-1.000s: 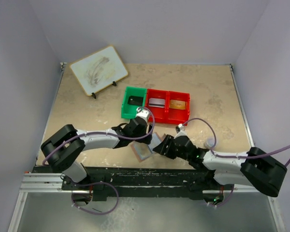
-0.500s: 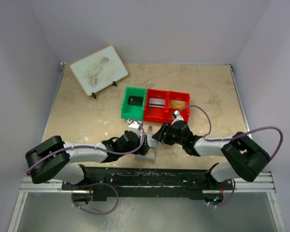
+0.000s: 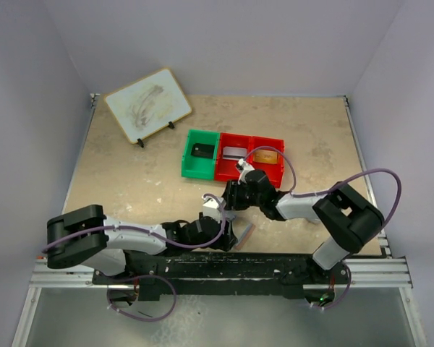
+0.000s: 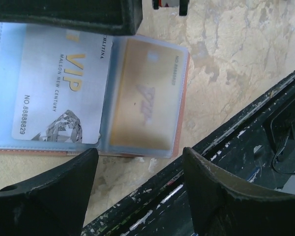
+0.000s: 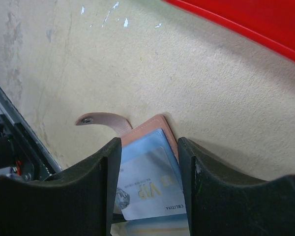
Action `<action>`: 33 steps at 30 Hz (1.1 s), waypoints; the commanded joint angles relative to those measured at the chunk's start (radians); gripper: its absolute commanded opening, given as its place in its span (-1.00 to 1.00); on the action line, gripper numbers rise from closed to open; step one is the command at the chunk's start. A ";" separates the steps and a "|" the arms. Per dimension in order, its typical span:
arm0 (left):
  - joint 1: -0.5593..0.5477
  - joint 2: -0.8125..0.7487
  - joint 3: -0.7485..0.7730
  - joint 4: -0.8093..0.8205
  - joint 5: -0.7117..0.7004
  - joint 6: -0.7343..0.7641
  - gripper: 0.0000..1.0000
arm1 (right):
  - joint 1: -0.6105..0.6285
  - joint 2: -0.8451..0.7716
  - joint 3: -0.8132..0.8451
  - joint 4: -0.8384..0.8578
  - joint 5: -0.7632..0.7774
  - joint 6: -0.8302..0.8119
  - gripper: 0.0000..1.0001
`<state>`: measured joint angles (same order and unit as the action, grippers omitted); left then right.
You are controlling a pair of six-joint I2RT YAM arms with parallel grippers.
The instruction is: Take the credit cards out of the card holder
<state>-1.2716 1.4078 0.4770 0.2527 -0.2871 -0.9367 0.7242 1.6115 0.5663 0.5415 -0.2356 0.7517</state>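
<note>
My right gripper straddles the card holder's far end [image 5: 160, 126], by the VIP card, so it needs to move back next to reach the VIP card's edge [image 4: 105, 98] beside the holder's fold.
The card holder [image 4: 105, 98] lies open and flat near the table's front edge, tan-pink leather with clear sleeves. One sleeve holds a silver VIP card [image 4: 54, 93], the other a gold card [image 4: 145, 98]. My left gripper [image 4: 137, 155] hangs open over the holder's near edge with nothing between its fingers. My right gripper [image 5: 148, 142] is open at the far end of the card holder [image 5: 147, 127]. Its left finger overlaps that end and its right finger sits beside the leather edge. The snap strap [image 5: 101, 119] curls outward. From above only a strip of the card holder [image 3: 244, 233] shows beside the left gripper [image 3: 220, 233].
A green bin [image 3: 200, 153] and a red double bin [image 3: 251, 157] stand behind the right gripper [image 3: 230, 196], each compartment with something in it. A picture board [image 3: 147, 105] stands at the back left. The black rail [image 4: 236, 147] runs along the front edge, close to the holder.
The left gripper came back from near the bins to the front edge over the card holder. The right gripper swung left and away from the front edge, toward the bins. The holder now lies spread open.
</note>
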 commanded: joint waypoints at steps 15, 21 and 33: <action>-0.003 -0.152 0.087 -0.293 -0.295 0.076 0.35 | 0.007 -0.406 -0.087 -0.299 0.222 0.109 0.15; 0.079 -0.145 0.160 -0.359 -0.294 0.152 0.34 | 0.015 -0.569 -0.282 -0.077 0.077 0.281 0.06; 0.185 -0.042 0.268 -0.332 -0.050 0.331 0.10 | 0.177 -0.406 -0.304 0.073 0.189 0.484 -0.04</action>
<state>-1.0874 1.3369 0.6712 -0.0921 -0.4038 -0.6827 0.8688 1.1908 0.2615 0.5461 -0.1539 1.0912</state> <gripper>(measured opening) 0.586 0.493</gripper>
